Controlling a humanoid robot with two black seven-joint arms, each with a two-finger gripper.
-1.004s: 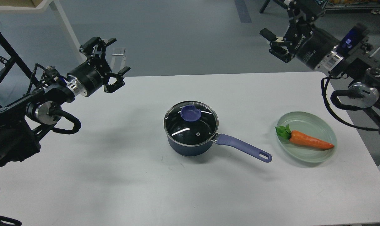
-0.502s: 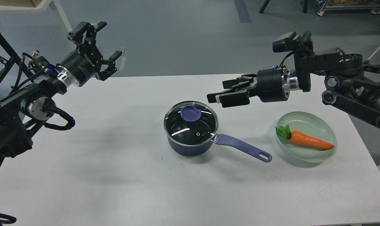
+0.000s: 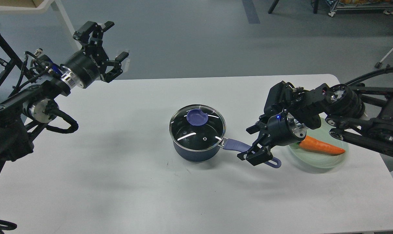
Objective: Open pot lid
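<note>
The clear glass lid (image 3: 196, 134) lets only plain black show through, so the robot should expect the dark navy pot (image 3: 196, 154) to be empty when it lifts the lid.
The dark navy pot (image 3: 192, 153) stands in the middle of the white table, its long purple handle (image 3: 234, 145) pointing right and towards me. The clear glass lid (image 3: 201, 132) with its purple-blue knob (image 3: 197, 117) lies flat on the pot. My right gripper (image 3: 253, 143) is open, low over the far part of the handle, one finger behind it and one (image 3: 255, 157) in front; I cannot tell whether it touches. The handle's end loop (image 3: 275, 162) shows past the finger. My left gripper (image 3: 113, 47) is open and empty, high above the table's back left corner.
A pale green glass plate (image 3: 326, 161) with an orange carrot (image 3: 320, 147) sits right of the pot, partly hidden by my right wrist. The table's right edge (image 3: 372, 143) is just beyond it. A white table leg and a black frame stand at far left.
My right arm swung down and towards me, from above the table behind the pot to the pot's handle, and now covers part of the plate. My left gripper barely moved. Pot and lid are still.
</note>
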